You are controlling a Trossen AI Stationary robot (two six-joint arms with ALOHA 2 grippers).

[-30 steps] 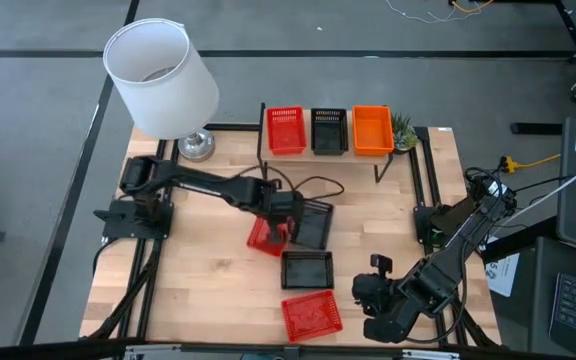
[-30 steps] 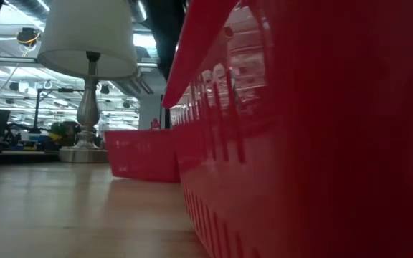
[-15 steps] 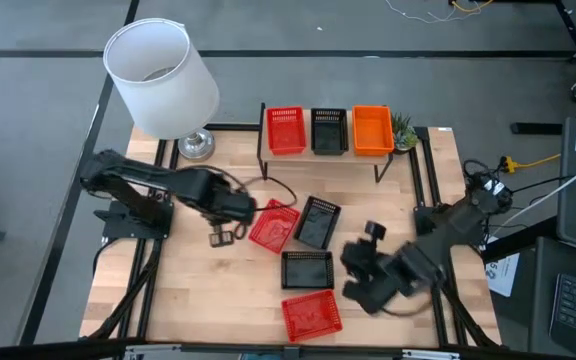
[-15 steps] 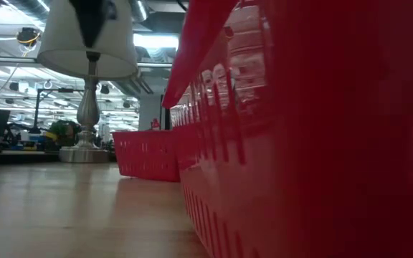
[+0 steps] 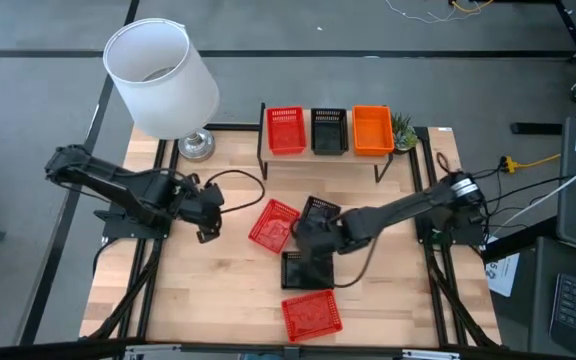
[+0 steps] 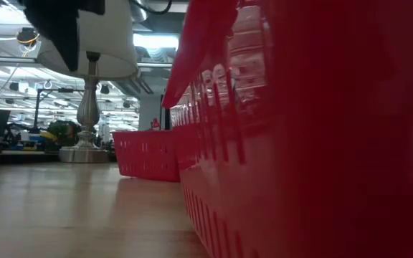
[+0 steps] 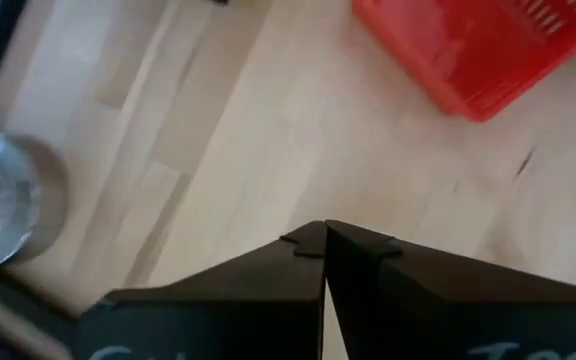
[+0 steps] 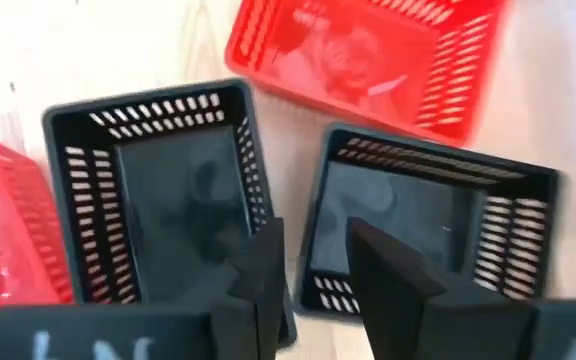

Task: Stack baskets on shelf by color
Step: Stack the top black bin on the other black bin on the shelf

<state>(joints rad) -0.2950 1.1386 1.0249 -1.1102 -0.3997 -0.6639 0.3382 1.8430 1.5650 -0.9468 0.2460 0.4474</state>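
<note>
The far black basket [image 5: 320, 207] gets narrower toward its bottom along its slatted sides [image 8: 418, 160]. It should sink into the black basket on the shelf when I lower it there.
On the shelf [image 5: 408, 152] at the back stand a red basket [image 5: 285, 130], a black basket [image 5: 328, 130] and an orange basket [image 5: 372, 130], side by side. On the table lie a tilted red basket [image 5: 271, 225], two black baskets [image 5: 321, 211] [image 5: 308, 273] and a near red basket [image 5: 311, 315]. My right gripper [image 5: 306, 245] [image 8: 313, 275] hangs open above the two black baskets [image 8: 158, 200] [image 8: 428, 230], over the gap between them. My left gripper [image 5: 207, 228] [image 7: 325, 240] is shut and holds nothing, left of the tilted red basket [image 7: 478, 50].
A lamp with a white shade [image 5: 160, 75] and a silver base [image 5: 196, 145] stands at the back left. A small green plant [image 5: 403, 130] sits at the shelf's right end. The near red basket [image 6: 300, 143] fills much of the low view. Bare wood lies at the near left.
My left gripper, shut throughout, has drawn back from the tilted red basket toward the table's left edge and risen. My right gripper, still open, has swung from the near right corner toward the table's middle, over the black baskets.
</note>
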